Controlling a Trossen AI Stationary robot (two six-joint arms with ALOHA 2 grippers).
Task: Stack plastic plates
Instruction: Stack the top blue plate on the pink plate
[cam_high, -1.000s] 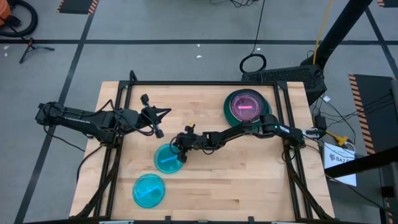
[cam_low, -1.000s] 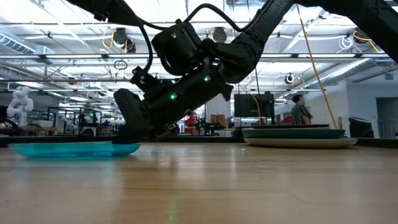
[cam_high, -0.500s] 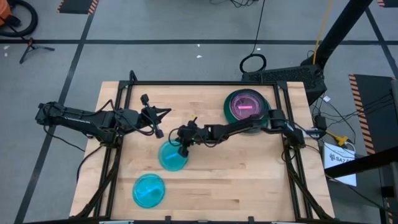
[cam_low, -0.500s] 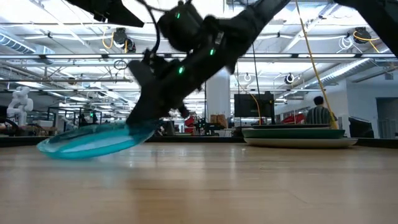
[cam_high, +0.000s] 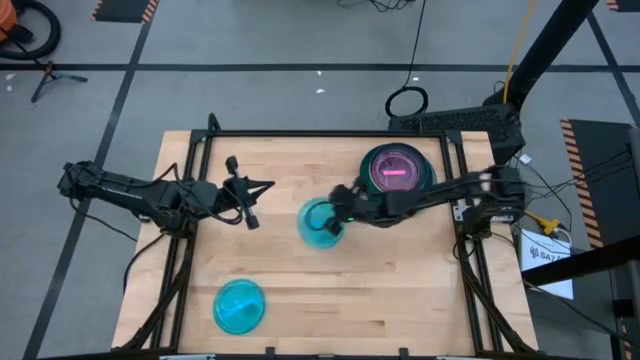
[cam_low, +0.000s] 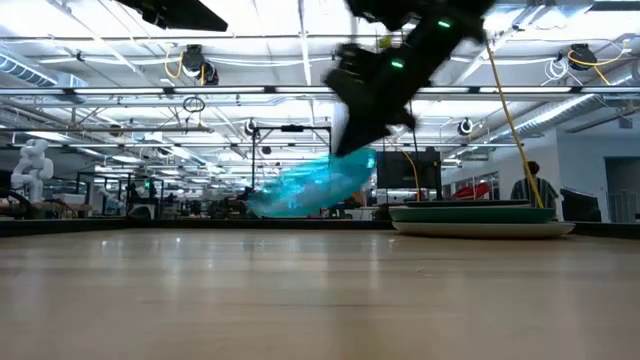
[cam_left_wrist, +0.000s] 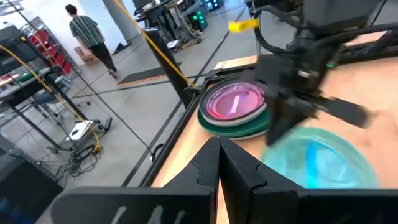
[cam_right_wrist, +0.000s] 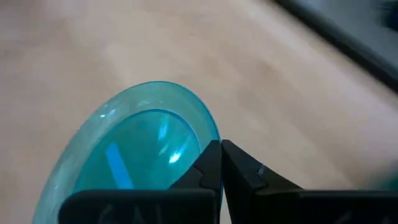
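I should keep carrying the cyan plate (cam_high: 312, 230) with my right gripper until it covers the red-pink plate (cam_high: 396, 170), because the cyan plate hangs clear of the wood and the red-pink plate lies open.
A translucent cyan plate (cam_high: 320, 222) is carried by my right gripper (cam_high: 343, 214) above the table's middle, just left of the stack. In the low view the cyan plate (cam_low: 312, 187) hangs tilted in the air. The stack (cam_high: 396, 172) stands at the far right: a translucent red-pink plate on top, a dark green rim below. A second cyan plate (cam_high: 240, 305) lies flat near the near left edge. My left gripper (cam_high: 250, 190) waits shut over the table's left part, touching nothing. My right gripper pinches the cyan plate's rim (cam_right_wrist: 214, 138) on the side toward the stack, one finger above the rim and one below. Its fingers reach in from the table's right. The plate is lifted clear of the table and tilts, its free side lower.
The black frame rails (cam_high: 300, 133) run along the table's far edge and both sides. Bare wood (cam_high: 400, 290) lies between the near cyan plate and the right edge. A person (cam_low: 540, 190) walks in the room beyond the table.
My right gripper has lifted the cyan plate off the table and carried it right and toward the far edge, toward the stack. The plate first tipped up on one edge, then rose clear and now hangs tilted. The left arm has kept still.
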